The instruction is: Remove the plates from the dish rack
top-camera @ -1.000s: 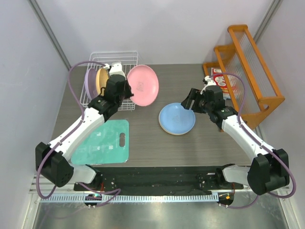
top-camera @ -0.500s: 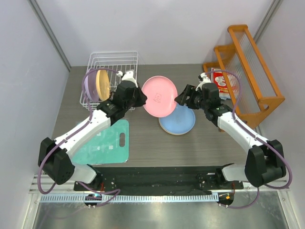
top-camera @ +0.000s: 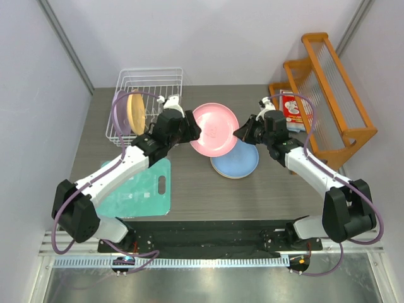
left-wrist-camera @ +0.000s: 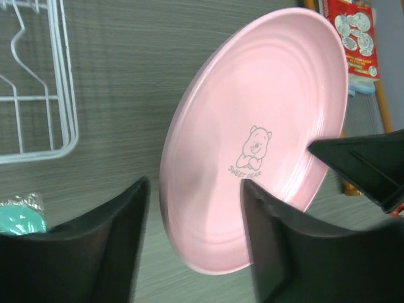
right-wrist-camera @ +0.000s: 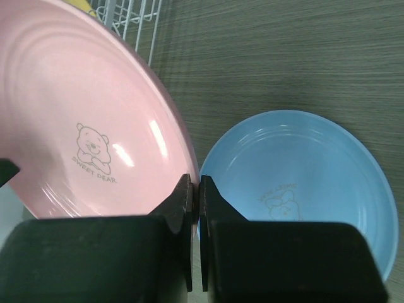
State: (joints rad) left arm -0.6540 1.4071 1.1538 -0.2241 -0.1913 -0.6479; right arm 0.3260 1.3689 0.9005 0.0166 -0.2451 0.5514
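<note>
The robot's left gripper has its open fingers on both sides of the pink plate's rim (top-camera: 195,139), so they should move back out of the way before the right gripper lowers the pink plate onto the light blue plate (top-camera: 237,164).
A pink plate (top-camera: 214,129) hangs tilted above the table between my two arms. My right gripper (top-camera: 242,131) is shut on its right rim, which the right wrist view shows pinched between the jaws (right-wrist-camera: 194,183). My left gripper (top-camera: 194,131) is open; its fingers straddle the plate's left edge (left-wrist-camera: 192,189) with gaps on both sides. A light blue plate (top-camera: 237,161) lies flat on the table under the pink one, stacked on another plate. The white wire dish rack (top-camera: 151,79) stands at the back left with a yellow-orange plate (top-camera: 134,110) upright in it.
A teal cutting mat (top-camera: 136,186) lies near the left arm. An orange wooden shelf rack (top-camera: 328,82) stands at the right, with a red and white packet (top-camera: 291,107) beside it. Grey walls close in on both sides.
The left arm carried the pink plate rightward from the rack. The right gripper moved in and shut on its rim. The left gripper opened and let go.
</note>
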